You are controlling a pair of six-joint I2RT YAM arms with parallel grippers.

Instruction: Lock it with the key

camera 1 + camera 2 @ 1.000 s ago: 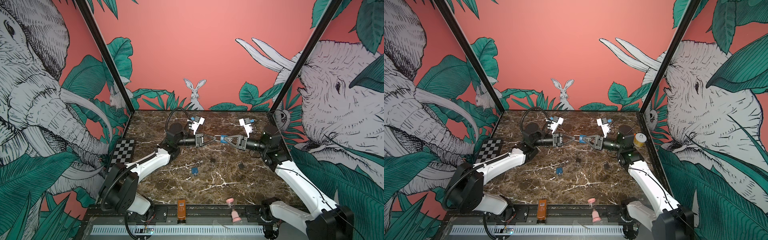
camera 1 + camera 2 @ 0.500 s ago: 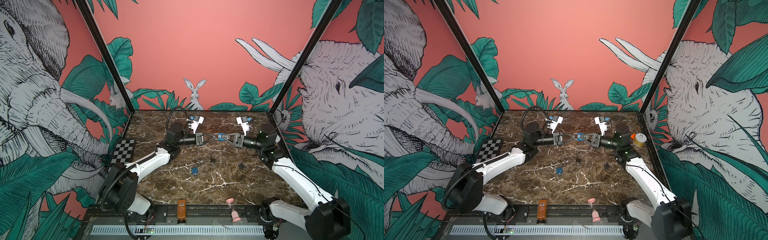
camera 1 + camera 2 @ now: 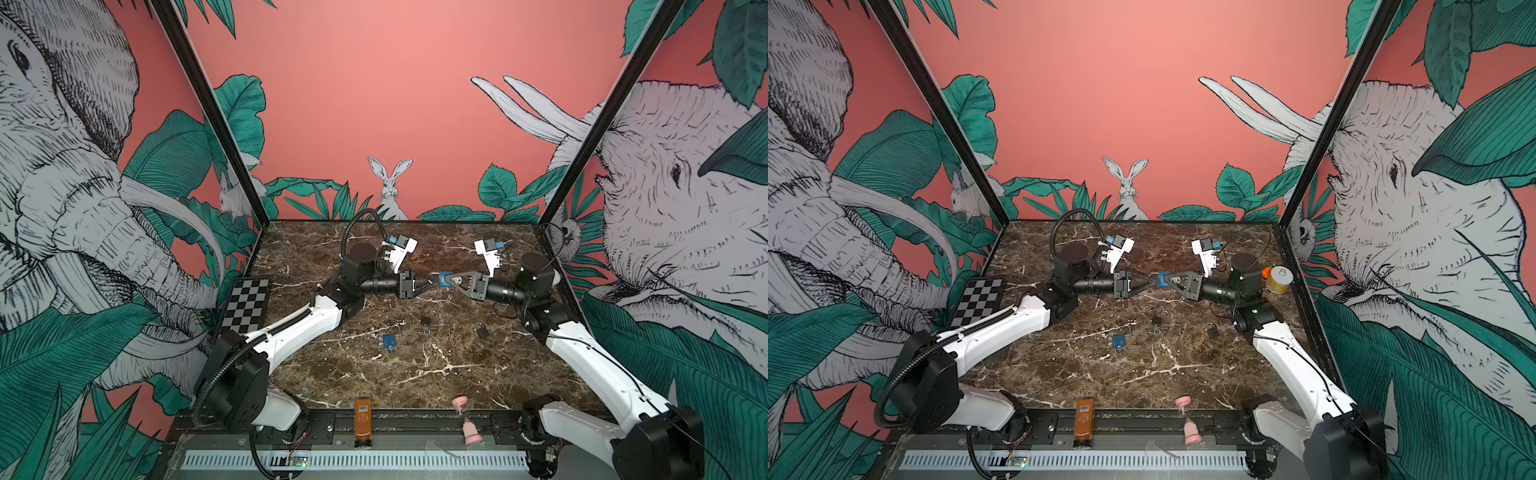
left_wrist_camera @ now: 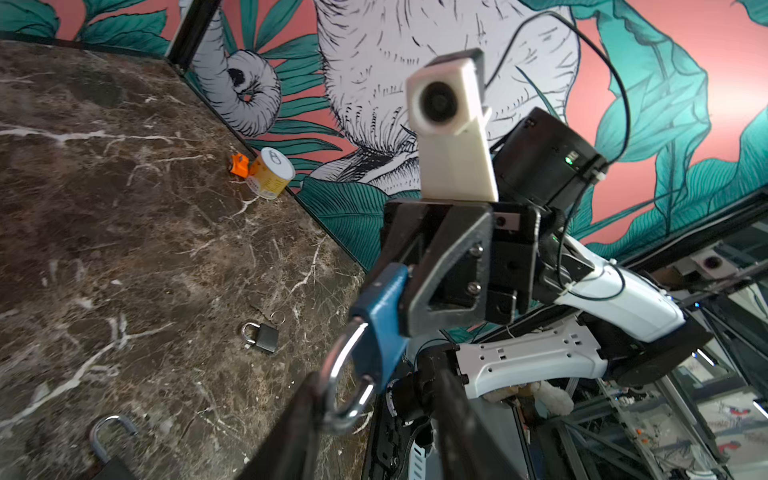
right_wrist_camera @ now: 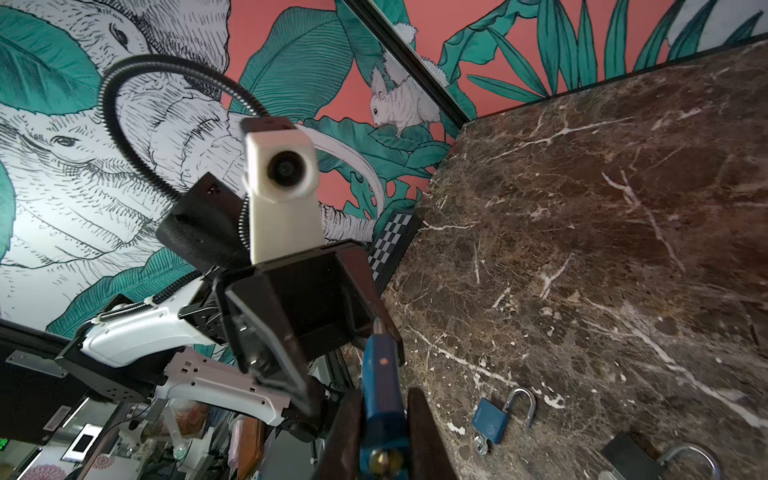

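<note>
The blue padlock's brass end (image 5: 385, 462) faces into my right gripper, so next my left gripper takes the padlock by its shackle end (image 4: 336, 358) before my right gripper opens.
A blue padlock (image 3: 444, 279) (image 3: 1163, 278) hangs in the air above the back middle of the marble table. My right gripper (image 5: 384, 432) (image 3: 451, 279) is shut on its body. A round brass part (image 5: 380, 459) shows at the lock's bottom end; I cannot tell whether a key sits in it. The silver shackle (image 4: 340, 386) points toward my left gripper (image 4: 374, 424) (image 3: 428, 282), which is open. The shackle's curve lies between the left fingers, against one dark finger (image 4: 299, 419). Both shackle ends seem to meet the blue body (image 4: 382, 320).
On the table lie another blue padlock (image 3: 389, 341) (image 5: 492, 419) with its shackle open and something small and metal at its base, two black padlocks (image 3: 425, 320) (image 3: 482, 331) and a small ring (image 3: 427, 331). A yellow can (image 3: 1278, 279) stands at the right wall, a checkerboard (image 3: 245, 307) at the left.
My left gripper was shut at the shackle and has now opened. The right gripper, still holding the blue padlock, has shifted slightly.
</note>
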